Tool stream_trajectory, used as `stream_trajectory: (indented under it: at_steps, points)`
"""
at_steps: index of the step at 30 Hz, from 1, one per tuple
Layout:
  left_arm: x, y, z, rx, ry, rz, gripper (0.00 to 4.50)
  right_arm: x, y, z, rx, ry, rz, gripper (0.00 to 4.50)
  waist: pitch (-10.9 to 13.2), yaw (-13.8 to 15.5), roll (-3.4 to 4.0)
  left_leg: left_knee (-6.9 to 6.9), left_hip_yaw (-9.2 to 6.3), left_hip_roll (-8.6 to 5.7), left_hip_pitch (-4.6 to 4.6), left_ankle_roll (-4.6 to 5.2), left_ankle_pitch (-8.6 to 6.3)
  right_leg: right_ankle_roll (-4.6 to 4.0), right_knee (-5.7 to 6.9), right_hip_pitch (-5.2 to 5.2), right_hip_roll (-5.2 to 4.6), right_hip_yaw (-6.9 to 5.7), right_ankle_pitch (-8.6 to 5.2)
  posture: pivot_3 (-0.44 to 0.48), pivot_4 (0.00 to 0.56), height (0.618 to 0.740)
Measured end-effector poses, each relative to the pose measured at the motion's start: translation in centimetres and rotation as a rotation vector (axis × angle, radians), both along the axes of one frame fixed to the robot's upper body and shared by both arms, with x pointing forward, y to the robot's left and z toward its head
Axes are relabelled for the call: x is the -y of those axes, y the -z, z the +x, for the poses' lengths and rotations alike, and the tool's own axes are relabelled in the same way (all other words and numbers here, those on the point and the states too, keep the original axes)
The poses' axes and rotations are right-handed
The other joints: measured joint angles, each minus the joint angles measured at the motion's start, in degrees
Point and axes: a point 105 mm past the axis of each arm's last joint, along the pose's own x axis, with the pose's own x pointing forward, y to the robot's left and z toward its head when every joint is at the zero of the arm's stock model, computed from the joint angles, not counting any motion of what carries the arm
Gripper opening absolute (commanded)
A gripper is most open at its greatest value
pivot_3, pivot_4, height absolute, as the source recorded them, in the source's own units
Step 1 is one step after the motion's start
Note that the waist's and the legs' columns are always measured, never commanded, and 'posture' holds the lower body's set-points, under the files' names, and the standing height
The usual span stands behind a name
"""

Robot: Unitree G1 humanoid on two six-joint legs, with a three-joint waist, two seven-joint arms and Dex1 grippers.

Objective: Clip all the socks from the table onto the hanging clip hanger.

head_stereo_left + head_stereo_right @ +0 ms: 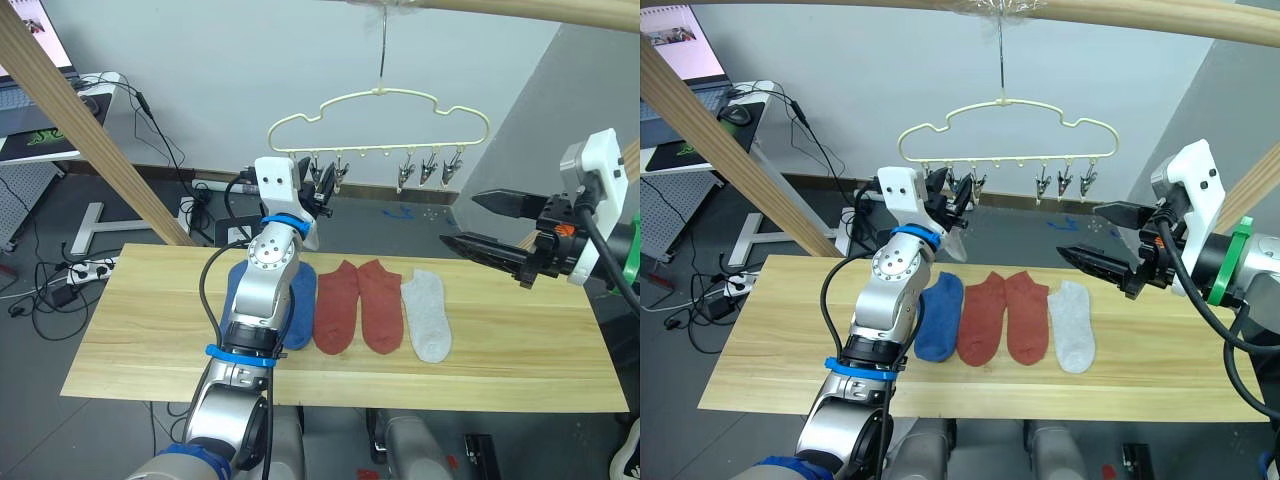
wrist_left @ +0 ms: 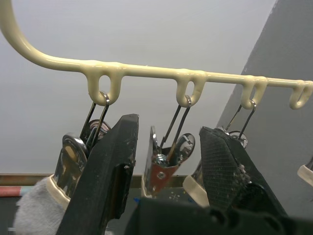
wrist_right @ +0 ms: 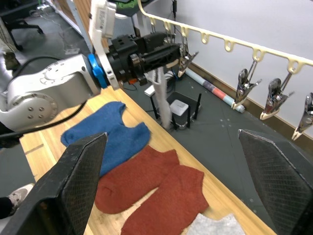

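Note:
My left gripper will pull the metal clip. The clip hanger dangles from a thin wire hook (image 1: 383, 45), so its yellow bar (image 1: 378, 149) will sway along a little with the pull.
The pale-yellow clip hanger (image 1: 385, 92) hangs by its hook above the table's far edge. My left gripper (image 2: 166, 147) is raised to its left clips, open, with one metal clip (image 2: 164, 164) between the fingers and untouched. A light grey sock (image 3: 164, 98) hangs beside it, apparently from the leftmost clip (image 2: 68, 164). On the table (image 1: 150, 330) lie blue socks (image 1: 940, 315), two rust-red socks (image 1: 980, 320) (image 1: 1027, 315) and a light grey sock (image 1: 1075, 325) in a row. My right gripper (image 1: 460, 220) hovers open and empty above the table's right end.
A slanted wooden pole (image 1: 90, 130) crosses at the left and a beam (image 1: 520, 8) runs overhead. Three free clips (image 1: 430, 170) hang on the hanger's right side. A desk with a monitor (image 1: 30, 60) and floor cables (image 1: 85, 268) lie beyond the table.

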Motion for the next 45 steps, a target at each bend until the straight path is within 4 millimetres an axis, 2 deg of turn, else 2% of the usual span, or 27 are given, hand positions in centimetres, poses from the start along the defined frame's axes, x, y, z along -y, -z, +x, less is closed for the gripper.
stream_trajectory:
  at_steps: [3, 6, 8, 10, 15, 17, 23, 32, 41, 45]
  points:
    - [0.0, 0.0, 0.1, 0.0, -0.002, -0.001, 1.71, 0.1, -0.1, 0.0, 0.003, 0.011, -0.009, 4.5, 0.0, 0.0, 0.0, 0.0, 0.0, 0.0, 0.0, 0.0, 0.0, 0.0, 0.0, 0.0, 0.0, 0.0, 0.0, -0.051, 0.243, 0.74]
    - [-0.2, -0.2, 0.1, 0.003, -0.009, -0.006, 0.8, 0.2, -0.1, 0.0, 0.006, 0.016, -0.009, 4.5, 0.0, 0.0, 0.0, 0.0, 0.0, 0.0, 0.0, 0.0, 0.0, 0.01, 0.0, 0.0, 0.0, 0.0, 0.01, -0.051, 0.243, 0.74]
    - [-0.2, -0.2, 0.2, 0.004, -0.013, -0.009, 0.37, 0.2, -0.1, 0.0, 0.004, 0.017, -0.006, 4.5, 0.0, 0.0, 0.0, 0.0, 0.0, 0.0, 0.0, 0.0, 0.0, 0.01, 0.0, 0.0, 0.0, 0.0, 0.01, -0.055, 0.244, 0.74]
    - [-0.2, -0.4, 0.2, 0.007, -0.013, -0.009, 0.15, 0.2, -0.1, 0.1, 0.005, 0.02, -0.006, 4.5, 0.0, 0.0, 0.0, 0.0, 0.0, 0.0, 0.0, 0.0, 0.0, 0.01, 0.0, 0.0, 0.0, 0.0, 0.01, -0.055, 0.244, 0.74]
    - [-0.3, -0.4, 0.2, 0.003, -0.016, -0.015, 0.14, 0.3, 0.0, 0.1, 0.002, 0.027, -0.009, 4.5, 0.0, 0.0, 0.0, 0.0, 0.0, 0.0, 0.0, 0.01, 0.01, 0.01, 0.0, 0.0, 0.0, 0.0, 0.01, -0.049, 0.249, 0.74]
    - [-0.4, -0.4, 0.3, -0.003, -0.014, -0.017, 0.14, 0.4, 0.7, 0.5, -0.021, 0.049, -0.026, 4.5, 0.0, 0.0, 0.0, 0.0, 0.0, 0.0, 0.0, 0.01, 0.01, 0.01, 0.0, 0.0, 0.0, 0.0, 0.01, -0.05, 0.255, 0.74]
    - [-1.1, -0.9, 0.4, -0.059, 0.013, -0.069, 0.14, 1.1, 7.6, 3.3, -0.192, 0.184, -0.208, 4.5, 0.0, -0.5, 0.0, 0.01, 0.01, 0.0, 0.01, 0.02, 0.02, 0.03, 0.01, -0.01, 0.0, 0.03, 0.0, -0.015, 0.278, 0.74]
    - [-1.4, -1.5, 0.0, -0.193, 0.12, -0.195, 0.14, 0.2, 14.9, 7.4, -0.326, 0.213, -0.345, 4.5, 0.0, -1.2, 0.03, -0.01, -0.02, 0.01, 0.01, 0.02, 0.02, 0.04, 0.01, -0.03, 0.02, 0.0, 0.0, 0.025, 0.286, 0.74]
    - [-1.1, -2.0, -0.3, -0.211, 0.141, -0.19, 0.14, 1.0, 18.8, 11.3, -0.335, 0.231, -0.474, 4.5, 0.1, -1.1, 0.04, -0.07, -0.03, 0.0, 0.01, 0.02, 0.02, 0.03, -0.02, -0.04, 0.01, -0.02, 0.0, 0.059, 0.295, 0.74]
    - [-1.3, -2.1, -0.3, -0.208, 0.136, -0.187, 0.14, 1.6, 20.4, 12.2, -0.347, 0.244, -0.507, 4.5, 0.1, -0.9, 0.06, -0.1, -0.03, -0.01, 0.0, 0.01, 0.02, 0.02, -0.02, -0.04, 0.0, -0.02, 0.0, 0.07, 0.298, 0.74]
